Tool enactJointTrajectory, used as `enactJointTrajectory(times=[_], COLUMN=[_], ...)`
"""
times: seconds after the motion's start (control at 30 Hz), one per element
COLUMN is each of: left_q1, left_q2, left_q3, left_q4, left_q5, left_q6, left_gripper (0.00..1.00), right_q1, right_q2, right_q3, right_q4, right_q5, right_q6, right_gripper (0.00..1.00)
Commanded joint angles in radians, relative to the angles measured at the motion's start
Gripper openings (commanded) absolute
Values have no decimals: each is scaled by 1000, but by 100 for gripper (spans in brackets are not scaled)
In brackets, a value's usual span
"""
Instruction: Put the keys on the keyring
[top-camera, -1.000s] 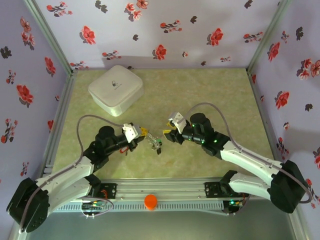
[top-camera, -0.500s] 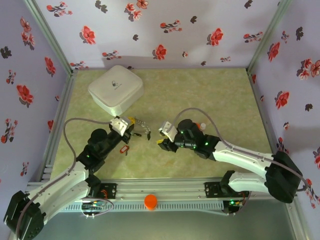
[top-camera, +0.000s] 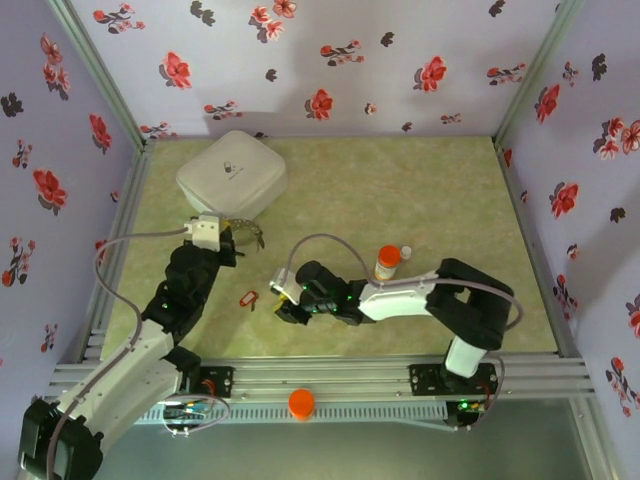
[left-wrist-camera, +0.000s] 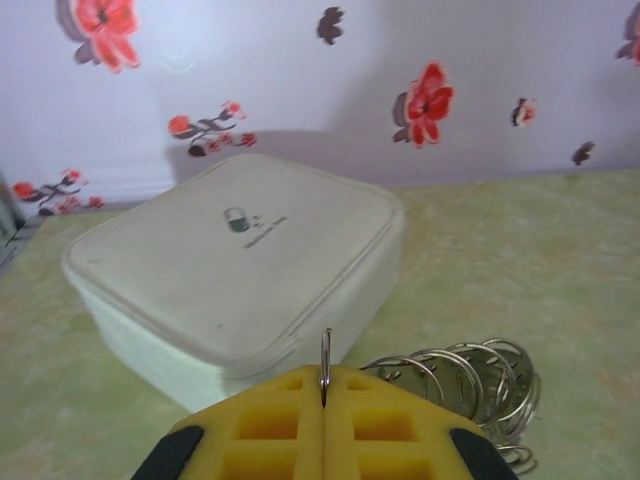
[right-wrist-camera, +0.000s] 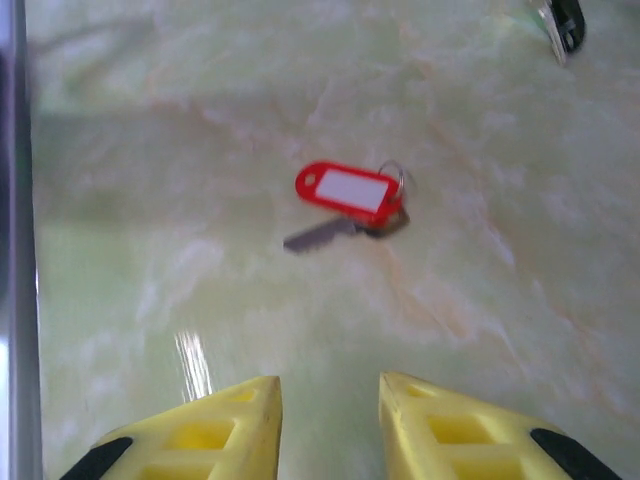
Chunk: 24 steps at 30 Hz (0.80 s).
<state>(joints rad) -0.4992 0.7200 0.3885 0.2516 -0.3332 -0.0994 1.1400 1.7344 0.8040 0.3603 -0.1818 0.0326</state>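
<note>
My right gripper should keep moving in, as the red-tagged key (right-wrist-camera: 350, 203) lies clear ahead of its open fingers, until they are around the tag's ring end (right-wrist-camera: 391, 182), and then close.
My left gripper (top-camera: 234, 242) is shut on the keyring (left-wrist-camera: 325, 362), a thin grey metal hoop seen edge-on between the yellow fingers (left-wrist-camera: 270, 425). Several small metal rings (left-wrist-camera: 470, 372) hang on it to the right, just in front of the white box. In the top view the keyring (top-camera: 250, 234) shows beside the gripper tip. One of the keys, with a red tag (right-wrist-camera: 350, 192), lies flat on the green mat, also seen in the top view as a red-tagged key (top-camera: 249, 298). My right gripper (top-camera: 278, 302) stands open and empty just right of it, low over the mat, fingertips (right-wrist-camera: 255, 405) pointing at the key.
A white rounded square box (top-camera: 232, 180) sits at the back left, close ahead of the left gripper. An orange pill bottle (top-camera: 385, 263) stands upright mid-table behind the right arm. An orange knob (top-camera: 301, 403) is on the front rail. Flowered walls enclose the table.
The left arm swung left and back toward the white box, carrying the keyring. The right arm reached left and down to the red-tagged key, its jaws narrowing a little, uncovering the pill bottle.
</note>
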Motion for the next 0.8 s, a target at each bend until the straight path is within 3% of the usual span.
enactJointTrajectory(times=[0.0,0.23,0.47,0.77], left_q1=[19,37,39,40], left_q2=[-22,-27,-47,-51], left_q3=[47,59,46,35], left_q4=[-10,-59,-60,-69], left_q5=[-66,-149,-153,-184], left_q6=[-55,-70,-72,-73], left_gripper=[0,0,0,0], right_q1=[8,-2,-45,-89], right_q2=[58,193,288,388], right_q3=[47,139,223,329], right_q4=[139,172,161,138], right_q5=[34,49,34,-150], right_q6=[191,270,297,353], right_gripper=[33,39,42,42])
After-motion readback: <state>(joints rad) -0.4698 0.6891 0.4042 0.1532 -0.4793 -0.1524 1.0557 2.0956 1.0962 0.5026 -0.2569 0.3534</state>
